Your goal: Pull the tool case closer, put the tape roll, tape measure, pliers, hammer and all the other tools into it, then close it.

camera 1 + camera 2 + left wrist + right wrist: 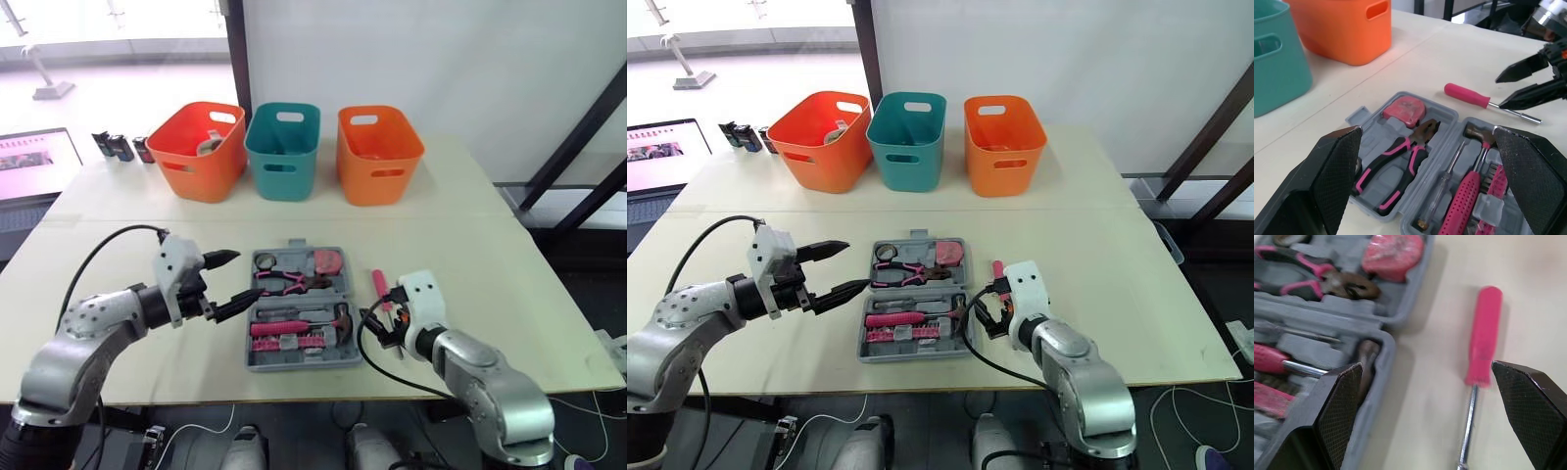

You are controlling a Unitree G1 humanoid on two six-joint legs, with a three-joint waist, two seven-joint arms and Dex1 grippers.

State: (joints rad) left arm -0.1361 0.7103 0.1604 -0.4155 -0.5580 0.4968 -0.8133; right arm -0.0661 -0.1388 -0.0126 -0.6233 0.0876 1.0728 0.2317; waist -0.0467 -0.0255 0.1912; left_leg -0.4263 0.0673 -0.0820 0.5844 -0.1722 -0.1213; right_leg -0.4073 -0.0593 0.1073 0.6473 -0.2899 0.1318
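I expect the pink-handled screwdriver (pixel 381 285) to settle lengthwise inside an empty grey groove (pixel 286 358) when I lower it. The groove runs along the tool case's front edge.
The grey tool case (pixel 257 360) lies open near the table's front edge. In it are pink-handled pliers (pixel 1396 159), a pink tape measure (pixel 1403 110), a hammer (pixel 1469 188) and a slim screwdriver (pixel 1442 188). A small dark ring (pixel 265 260) sits in its far left corner. A pink-handled screwdriver (pixel 1483 333) lies on the table just right of the case. My left gripper (pixel 247 274) hovers open at the case's left edge, holding nothing. My right gripper (pixel 1426 364) is open low over the table, astride the loose screwdriver.
Three bins stand in a row at the back: orange (pixel 199 149), teal (pixel 282 149) and orange (pixel 378 152). Small black items (pixel 118 147) sit at the far left, beside a laptop (pixel 34 157). Bare table (pixel 490 264) stretches to the right of the case.
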